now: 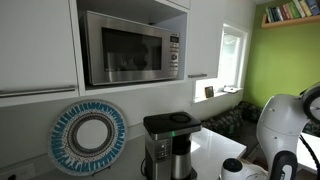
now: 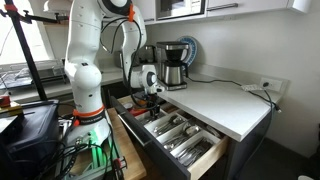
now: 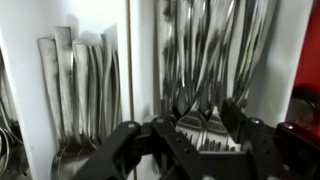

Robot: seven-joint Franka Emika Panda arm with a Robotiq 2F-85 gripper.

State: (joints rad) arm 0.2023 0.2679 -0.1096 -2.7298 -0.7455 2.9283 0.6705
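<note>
Next, I close my open gripper on the slanted fork's handle (image 3: pixel 209 73) alone before lifting, because two fork heads (image 3: pixel 203 126) lie side by side between my gripper's fingers.
My gripper (image 2: pixel 152 98) hangs low over the back end of an open cutlery drawer (image 2: pixel 205 158) under the white counter. In the wrist view its two black fingers (image 3: pixel 188 140) stand apart, down in a compartment of forks (image 3: pixel 190 118). Two fork heads lie between the fingertips; I cannot tell whether the fingers touch them. A white divider (image 3: pixel 140 70) separates this compartment from one holding spoons and knives (image 3: pixel 80 90). Only part of the white arm (image 1: pixel 285 125) shows in an exterior view; the gripper is out of sight there.
A coffee maker (image 2: pixel 173 62) (image 1: pixel 170 140) stands on the counter (image 2: pixel 225 100) beside a round blue-and-white plate (image 1: pixel 90 135). A microwave (image 1: pixel 130 45) sits in the cabinet above. A cable and wall socket (image 2: pixel 265 88) are at the counter's far end. Equipment (image 2: pixel 30 130) crowds the floor beside the robot base.
</note>
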